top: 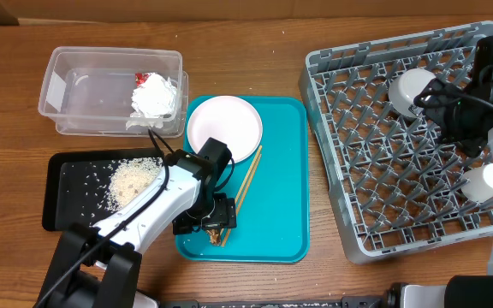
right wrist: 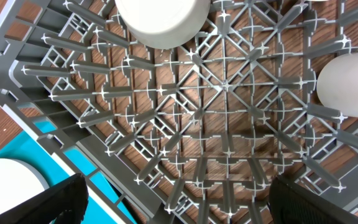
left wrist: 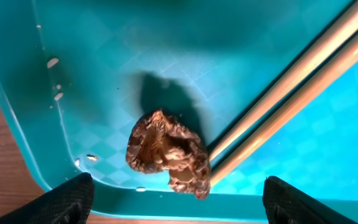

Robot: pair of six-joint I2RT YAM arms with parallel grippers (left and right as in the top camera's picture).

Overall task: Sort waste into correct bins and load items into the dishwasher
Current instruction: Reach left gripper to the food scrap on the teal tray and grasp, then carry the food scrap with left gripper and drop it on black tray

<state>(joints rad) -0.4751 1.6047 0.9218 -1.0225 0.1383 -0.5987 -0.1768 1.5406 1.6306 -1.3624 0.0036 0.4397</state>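
Observation:
The brown food scrap lies against the chopsticks' ends (left wrist: 214, 174), so the robot's left gripper should pinch only the scrap and lift it free before taking it to the black tray (top: 69, 201).
A brown food scrap (left wrist: 166, 152) lies in the front left corner of the teal tray (left wrist: 104, 56), touching the ends of two wooden chopsticks (left wrist: 291, 93). My left gripper (left wrist: 179, 208) is open and empty just above the scrap, one finger on each side. In the overhead view the left gripper (top: 212, 224) hovers over the teal tray (top: 281, 171), near the chopsticks (top: 248, 178) and the white plate (top: 223, 127). My right gripper (right wrist: 179, 205) is open and empty above the grey dish rack (right wrist: 229, 124); in the overhead view it (top: 439, 98) is next to a white cup (top: 409, 88).
A clear bin (top: 84, 94) at the back left holds white tissue (top: 155, 98) and a red scrap. A black tray (top: 67, 184) with rice lies at the left. The rack (top: 358, 128) holds a second white cup (top: 479, 181).

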